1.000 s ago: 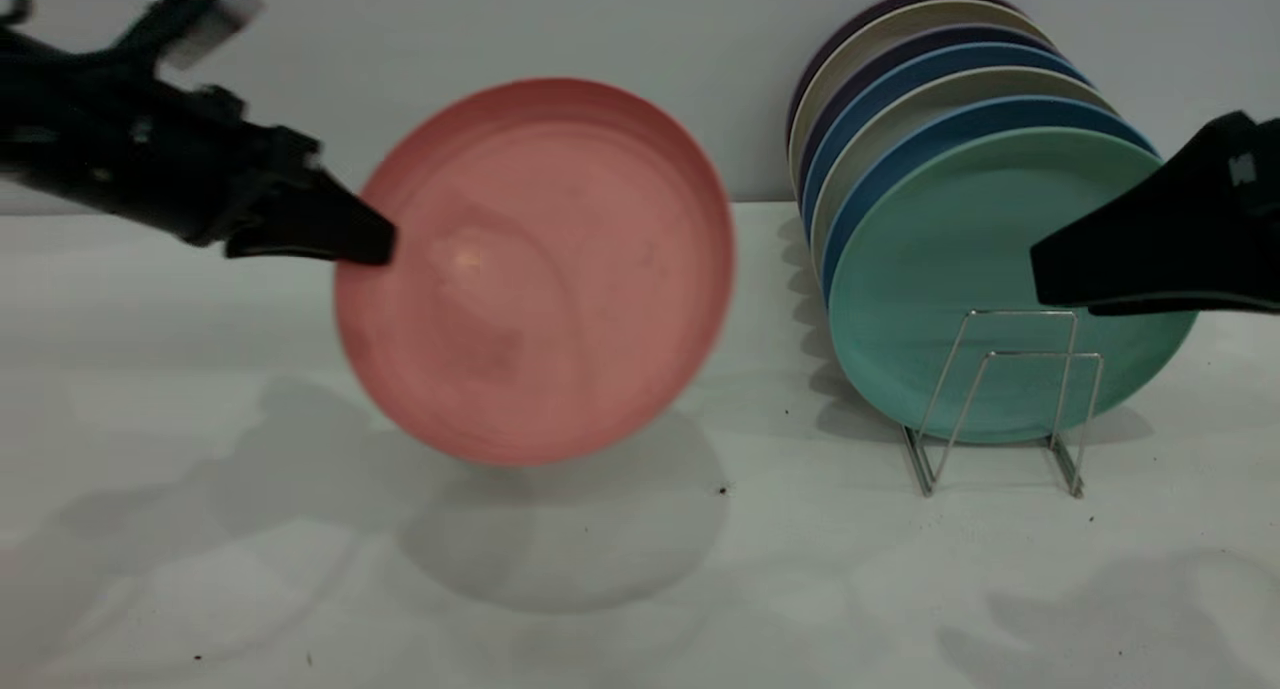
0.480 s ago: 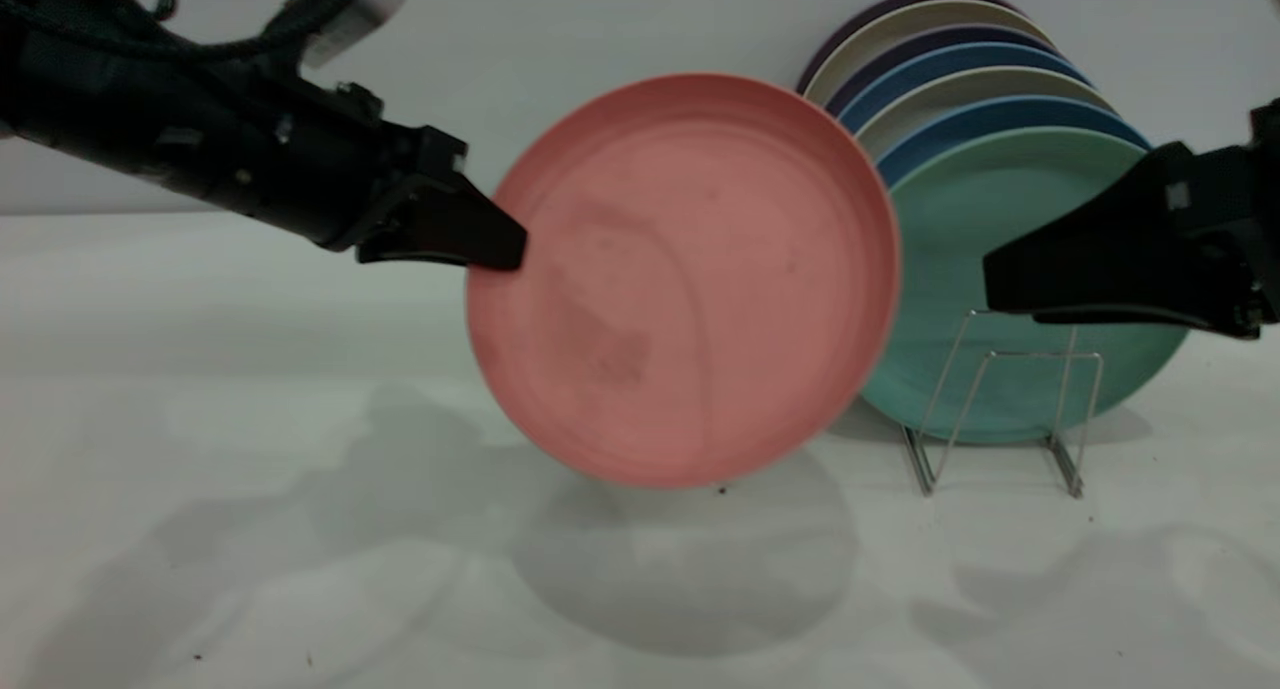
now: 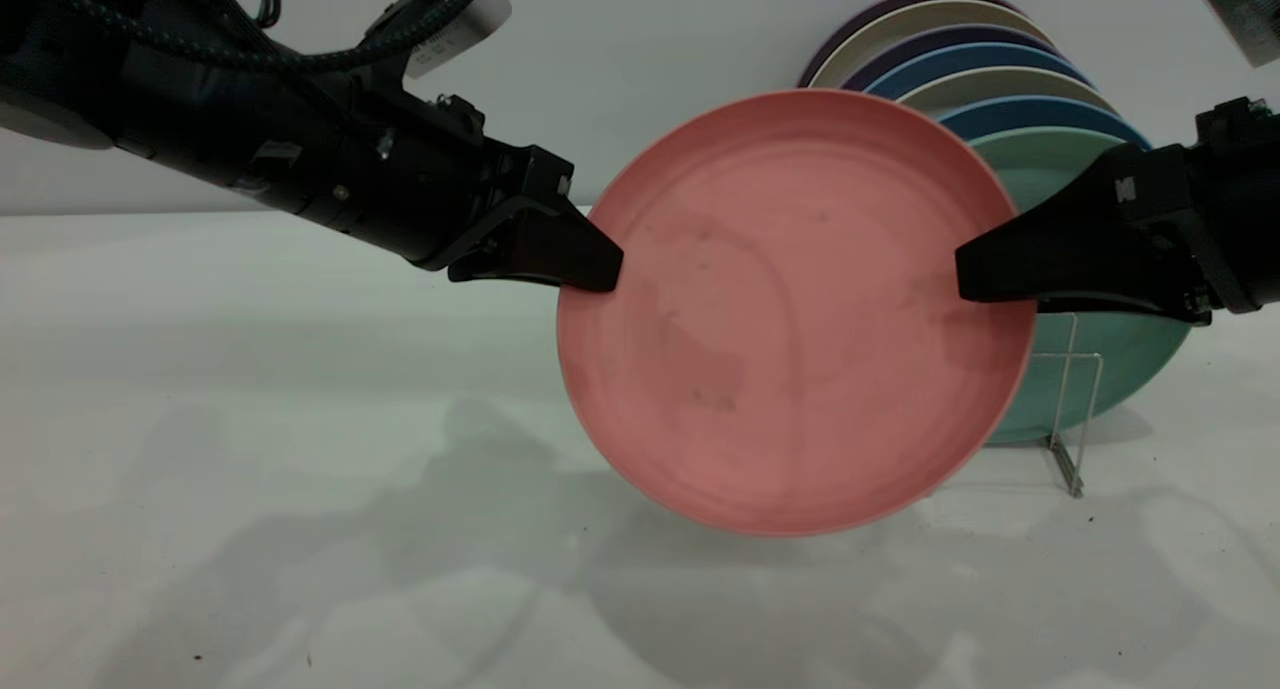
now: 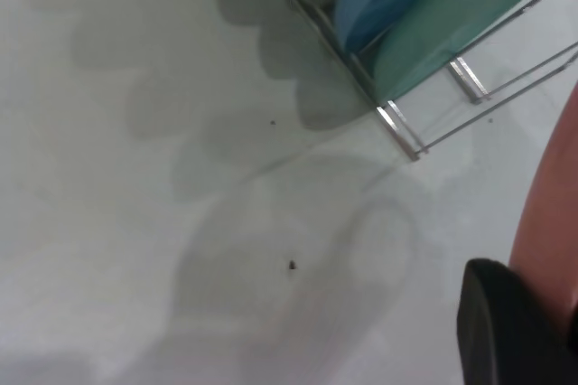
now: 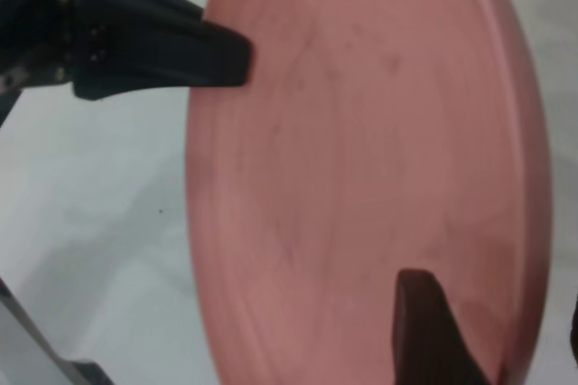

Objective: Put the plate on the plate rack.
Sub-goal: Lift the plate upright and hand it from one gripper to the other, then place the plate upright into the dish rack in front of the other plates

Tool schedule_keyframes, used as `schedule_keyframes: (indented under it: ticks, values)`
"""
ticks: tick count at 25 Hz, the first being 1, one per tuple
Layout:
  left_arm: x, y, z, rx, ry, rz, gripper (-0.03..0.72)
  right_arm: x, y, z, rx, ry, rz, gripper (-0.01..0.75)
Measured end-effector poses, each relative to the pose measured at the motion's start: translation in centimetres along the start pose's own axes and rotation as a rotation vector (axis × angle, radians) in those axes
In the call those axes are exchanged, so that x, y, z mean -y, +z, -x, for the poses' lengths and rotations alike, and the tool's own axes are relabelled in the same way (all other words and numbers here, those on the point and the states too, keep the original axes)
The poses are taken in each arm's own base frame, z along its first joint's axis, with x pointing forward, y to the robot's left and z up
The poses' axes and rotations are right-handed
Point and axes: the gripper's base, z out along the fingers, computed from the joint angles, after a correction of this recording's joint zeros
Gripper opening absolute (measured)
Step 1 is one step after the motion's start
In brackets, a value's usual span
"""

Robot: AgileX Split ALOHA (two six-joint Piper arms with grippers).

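The rack [image 3: 1069, 437] is on my right gripper's side, so my left gripper should open and leave the plate's rim once my right gripper closes on the opposite rim [image 3: 1030, 324].
The salmon-pink plate [image 3: 790, 309] hangs upright in the air in front of the plate rack [image 3: 1085, 389] and hides most of it. My left gripper [image 3: 600, 269] is shut on the plate's left rim and carries it. My right gripper [image 3: 975, 274] is open at the plate's right rim, one finger in front of the face and the other behind. In the right wrist view the plate [image 5: 361, 159] fills the frame, with the rim between my right gripper's [image 5: 519, 340] fingers and the left gripper [image 5: 226, 60] on the far rim. The left wrist view shows the plate's edge [image 4: 551, 222] and the rack's rails [image 4: 406, 132].
Several plates stand in the rack behind the pink one, a mint-green plate [image 3: 1130, 349] at the front, then blue, beige and dark ones [image 3: 960, 59]. A grey wall runs behind the white table [image 3: 300, 419]. The table surface lies below the hanging plate.
My left gripper has carried the pink plate to the right, up to the rack. My right gripper has moved left and now straddles the plate's right rim.
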Motion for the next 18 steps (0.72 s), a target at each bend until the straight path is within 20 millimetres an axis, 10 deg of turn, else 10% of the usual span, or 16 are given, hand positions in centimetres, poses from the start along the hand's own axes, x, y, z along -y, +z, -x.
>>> schedule_keyframes:
  ticks: [9,18]
  values:
    - [1.6,0.5,0.0,0.006,0.007,-0.087,0.022,0.4,0.7,0.2,-0.003,0.020,0.027,0.374]
    - [2.0,0.6,0.1,0.015,0.015,-0.128,0.033,0.2,0.7,0.2,-0.003,0.038,0.060,0.129]
